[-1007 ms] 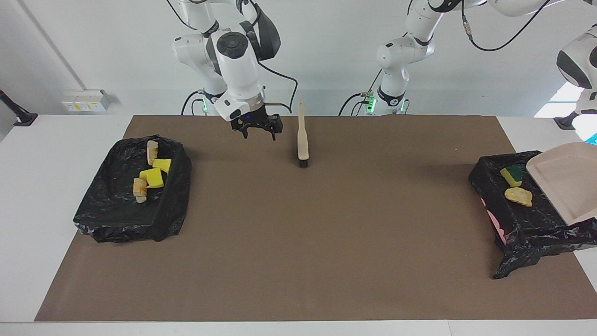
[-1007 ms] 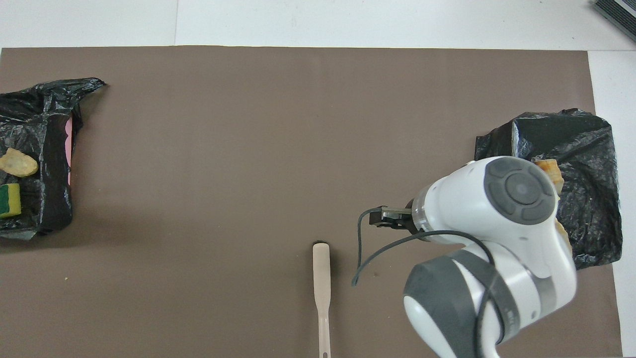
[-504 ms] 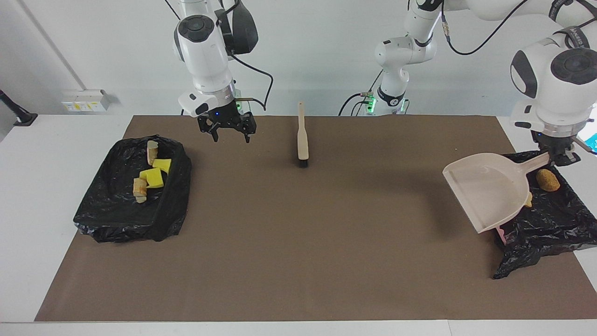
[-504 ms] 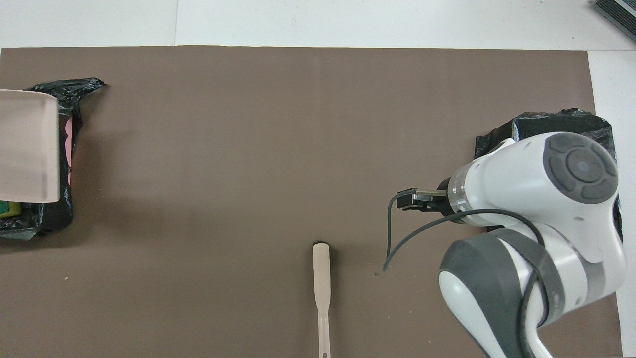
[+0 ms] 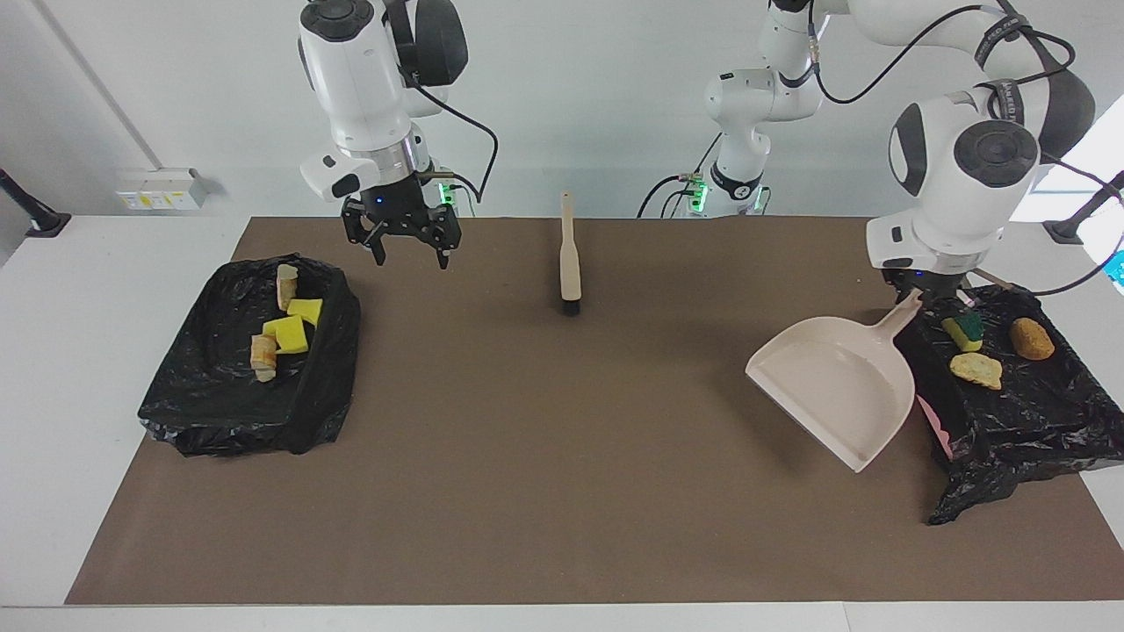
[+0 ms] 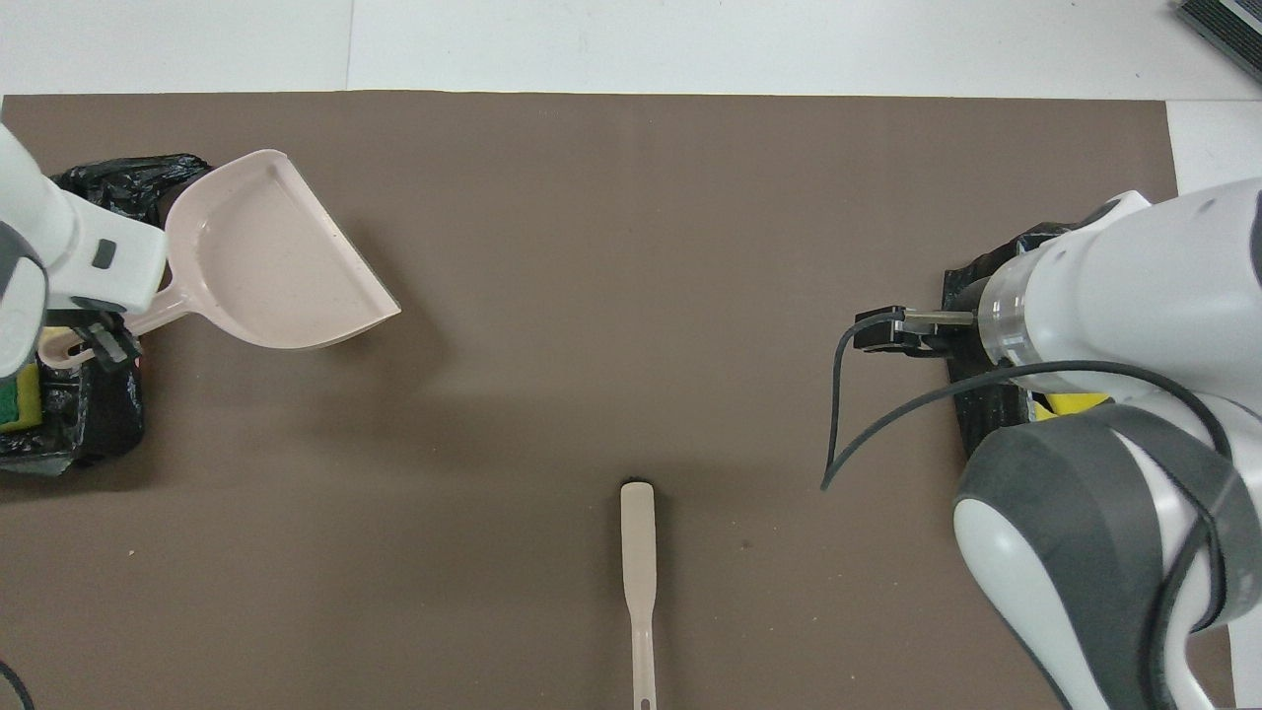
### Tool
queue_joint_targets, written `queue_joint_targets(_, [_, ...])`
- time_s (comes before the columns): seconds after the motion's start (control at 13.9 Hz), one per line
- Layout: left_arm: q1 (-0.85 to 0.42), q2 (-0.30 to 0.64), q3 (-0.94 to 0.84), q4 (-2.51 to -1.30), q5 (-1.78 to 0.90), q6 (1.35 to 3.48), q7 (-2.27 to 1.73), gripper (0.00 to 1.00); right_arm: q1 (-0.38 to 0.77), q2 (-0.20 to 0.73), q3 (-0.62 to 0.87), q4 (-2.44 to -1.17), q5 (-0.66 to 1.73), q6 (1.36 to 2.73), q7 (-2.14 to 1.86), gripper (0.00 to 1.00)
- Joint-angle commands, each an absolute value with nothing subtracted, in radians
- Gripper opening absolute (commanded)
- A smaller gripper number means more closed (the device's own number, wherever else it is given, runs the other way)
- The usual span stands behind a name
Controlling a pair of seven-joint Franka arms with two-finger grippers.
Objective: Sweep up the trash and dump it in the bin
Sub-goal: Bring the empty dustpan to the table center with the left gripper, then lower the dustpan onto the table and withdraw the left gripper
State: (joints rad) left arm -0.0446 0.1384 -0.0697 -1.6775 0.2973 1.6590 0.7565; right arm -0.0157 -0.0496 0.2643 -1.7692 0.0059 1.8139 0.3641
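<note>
The beige dustpan [image 6: 282, 254] is empty and the mat [image 6: 627, 319] past the brush's bristles is clear, so my left gripper should keep going there, releasing once the dustpan lies flat.
My left gripper [image 5: 920, 294] [image 6: 99, 340] is shut on the handle of the beige dustpan [image 5: 830, 386] [image 6: 276, 266]. The pan hangs tilted and empty over the mat, beside the black-lined bin [image 5: 1019, 421] [image 6: 99, 424] at the left arm's end. Trash lies in that bin: a green-and-yellow sponge [image 5: 963, 329] [image 6: 18, 394], a beige lump [image 5: 976, 370] and an orange-brown lump [image 5: 1032, 338]. More trash, yellow sponge pieces [image 5: 290, 329] and beige lumps [image 5: 262, 355], lies in the second bin [image 5: 219, 395] at the right arm's end. My right gripper [image 5: 410, 256] hangs open and empty over the mat beside that bin.
The beige hand brush [image 5: 569, 259] [image 6: 639, 562] lies on the brown mat [image 5: 562, 456] midway between the arms, its handle pointing toward the robots. In the overhead view the right arm covers most of its bin.
The left arm swung the dustpan off its bin and out over the mat toward the middle. The right gripper drifted toward the right arm's end of the table, still open.
</note>
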Motion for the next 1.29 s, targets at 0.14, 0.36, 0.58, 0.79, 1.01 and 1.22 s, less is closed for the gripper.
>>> queue_joint_targets(0.14, [-0.188,0.090,-0.052,-1.796,0.112,1.670,0.346,0.00,-0.032,-0.041,0.238,-1.677,-0.015,1.749,0.345,1.00])
queue_joint_targets(0.36, [-0.337,0.130,-0.052,-1.805,0.033,1.732,0.030,0.00,-0.031,-0.049,0.189,-1.637,-0.008,1.729,0.345,1.00])
queue_joint_targets(0.58, [-0.454,0.198,-0.051,-1.805,-0.063,1.866,-0.200,0.00,-0.031,-0.058,0.114,-1.592,0.005,1.657,0.345,1.00])
queue_joint_targets(0.79, [-0.564,0.288,-0.051,-1.784,-0.147,2.006,-0.395,0.00,-0.029,-0.089,0.034,-1.594,0.003,1.628,0.316,1.00])
queue_joint_targets(1.01, [-0.654,0.379,-0.051,-1.747,-0.183,2.080,-0.524,0.00,-0.028,-0.097,-0.046,-1.595,0.002,1.606,0.192,1.00])
queue_joint_targets(1.22, [-0.646,0.381,-0.038,-1.738,-0.179,2.109,-0.529,0.99,-0.037,-0.104,-0.066,-1.606,-0.017,1.597,0.156,1.00])
